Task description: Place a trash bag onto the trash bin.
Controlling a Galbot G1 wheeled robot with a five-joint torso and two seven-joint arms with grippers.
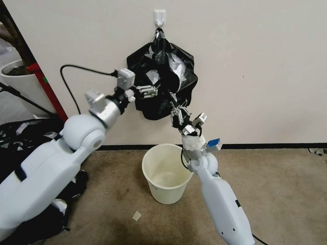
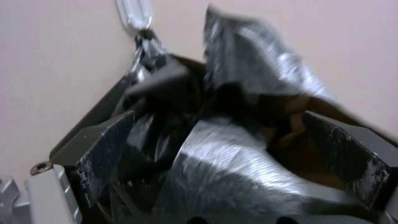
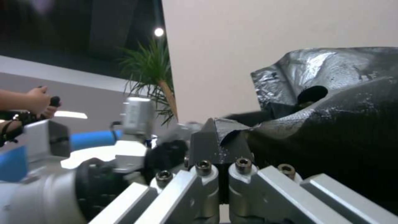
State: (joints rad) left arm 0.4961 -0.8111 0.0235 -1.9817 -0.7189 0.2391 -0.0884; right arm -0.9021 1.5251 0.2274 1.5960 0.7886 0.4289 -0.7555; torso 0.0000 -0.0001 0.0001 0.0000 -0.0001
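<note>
My gripper will make the trash bag (image 1: 183,83) come off the bundle and leave it hanging when I pull, because a loose flap stands clear of the silver-taped top.
The trash bag (image 1: 170,69), wrinkled glossy black film, bulges out from the black bundle hanging on the wall hook (image 1: 159,17). My left gripper (image 1: 150,91) reaches into its left side. In the left wrist view it (image 2: 228,161) is open, with folds of the bag (image 2: 232,149) lying between its two pads (image 2: 105,149). My right gripper (image 1: 175,108) comes up from below and is shut on the bag's lower edge. In the right wrist view it (image 3: 222,146) pinches a corner of the film (image 3: 331,124). The cream trash bin (image 1: 152,160) stands open on the floor directly below.
A silver-taped top (image 1: 159,35) ties the bundle to the hook. A white planter pot (image 1: 24,85) and a red post (image 1: 47,88) stand at left. A heap of black plastic (image 1: 20,136) lies at lower left. A paper scrap (image 1: 136,215) lies on the carpet.
</note>
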